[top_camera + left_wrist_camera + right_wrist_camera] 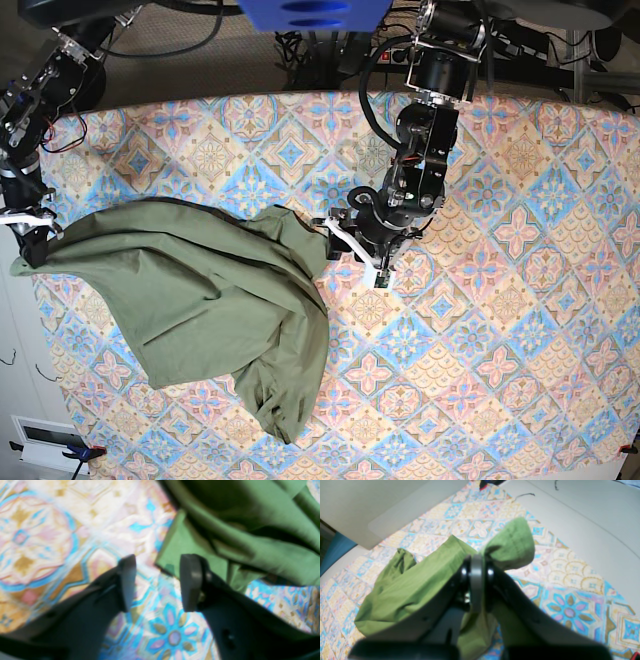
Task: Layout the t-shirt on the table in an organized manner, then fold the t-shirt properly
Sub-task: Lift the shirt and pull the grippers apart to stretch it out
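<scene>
Next, I take the t-shirt's opposite corner (319,247) with my left gripper and pull the t-shirt back across, because my right gripper is holding a bunched corner at the table's edge (27,267).
The olive-green t-shirt (215,300) lies crumpled across the left half of the table (520,300), one part trailing toward the front edge. At the table's left edge my right gripper (35,248) is shut on a bunched corner of the t-shirt (420,580); in the right wrist view its pads (476,565) pinch the cloth, with a hemmed flap sticking up past them. My left gripper (340,235) is at the shirt's right edge. In the left wrist view it (159,563) stands open, low over the cloth-covered table (62,530), with a corner of the t-shirt (182,545) just beyond its tips.
Cables and a power strip (400,55) lie on the floor past the far edge. A blue object (315,12) hangs at the top of the base view. A white device (45,440) sits off the table's front left corner.
</scene>
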Robot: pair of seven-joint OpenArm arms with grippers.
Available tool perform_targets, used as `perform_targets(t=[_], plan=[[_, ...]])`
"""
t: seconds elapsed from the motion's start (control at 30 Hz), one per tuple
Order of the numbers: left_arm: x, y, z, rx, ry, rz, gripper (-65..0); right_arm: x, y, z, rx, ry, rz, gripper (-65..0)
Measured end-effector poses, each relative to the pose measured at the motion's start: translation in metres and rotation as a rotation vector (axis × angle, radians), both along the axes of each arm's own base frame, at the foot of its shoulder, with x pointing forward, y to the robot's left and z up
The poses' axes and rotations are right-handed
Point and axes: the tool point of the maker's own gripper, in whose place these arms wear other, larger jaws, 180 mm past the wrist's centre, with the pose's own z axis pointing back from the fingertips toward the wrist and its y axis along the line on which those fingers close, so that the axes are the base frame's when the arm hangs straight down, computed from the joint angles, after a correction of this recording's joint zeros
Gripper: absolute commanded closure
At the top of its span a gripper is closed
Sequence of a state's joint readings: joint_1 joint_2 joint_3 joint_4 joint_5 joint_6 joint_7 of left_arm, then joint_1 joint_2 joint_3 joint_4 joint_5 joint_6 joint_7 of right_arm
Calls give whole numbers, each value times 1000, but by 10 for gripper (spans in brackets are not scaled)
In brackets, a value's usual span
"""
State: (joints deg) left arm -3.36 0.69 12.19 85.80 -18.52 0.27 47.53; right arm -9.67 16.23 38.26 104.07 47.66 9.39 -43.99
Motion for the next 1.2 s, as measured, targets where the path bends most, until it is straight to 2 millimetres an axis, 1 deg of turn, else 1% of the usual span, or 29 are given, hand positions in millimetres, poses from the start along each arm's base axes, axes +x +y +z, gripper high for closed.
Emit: perform_targets(t=[0.03,0.2,0.33,0.37,0.4,0.5,0.57,0.6,0.63,0.67,0.7,0.77,0.8,0.83,0.9,0.93,1.03,1.13,1.2], plan=[[1,-3,-2,-4,8,-1,-348,0,0,0,0,0,0,-6],[7,-14,-24,-12,82,3,-351,0,0,0,0,-1,2,-6],[24,-30,-25,-31,87,-5,-343,0,0,0,3,-2,2,-5],[26,-35,-26,-40,75,-1,-315,1,0,1,3,-4,2,-5],[26,-35,-27,-41,69,3,-257,1,0,1,3,-5,2,-5],[22,-34,-32,-36,85,1,0,1,0,1,2,-4,2,-5],[20,-32,-34,-29,91,-3,0,1,1,1,3,-4,2,-5],[19,-27,-36,-23,94,-4,0,1,1,1,3,-5,3,-5],[15,-7,-41,9,112,-4,0,1,1,1,3,-4,3,-5],[11,1,-40,24,119,-17,0,0,1,0,3,-1,3,-5],[8,12,-37,35,116,-16,0,0,1,-1,4,3,4,-5],[4,46,-28,74,80,1,0,0,2,-1,5,2,6,-5],[3,65,-20,92,62,6,0,0,2,-1,5,2,6,-5],[5,80,-12,107,38,7,0,0,1,-1,5,2,5,-5],[16,106,11,113,-20,32,0,0,2,-2,7,6,8,-5],[22,120,23,102,-44,55,0,1,3,-2,8,5,13,-5],[28,160,46,53,-45,138,0,1,4,-2,6,4,15,-5],[27,192,64,3,-48,187,0,-8,5,-12,4,41,19,-5],[31,223,83,20,-88,229,0,-18,9,-23,9,87,32,-5]])
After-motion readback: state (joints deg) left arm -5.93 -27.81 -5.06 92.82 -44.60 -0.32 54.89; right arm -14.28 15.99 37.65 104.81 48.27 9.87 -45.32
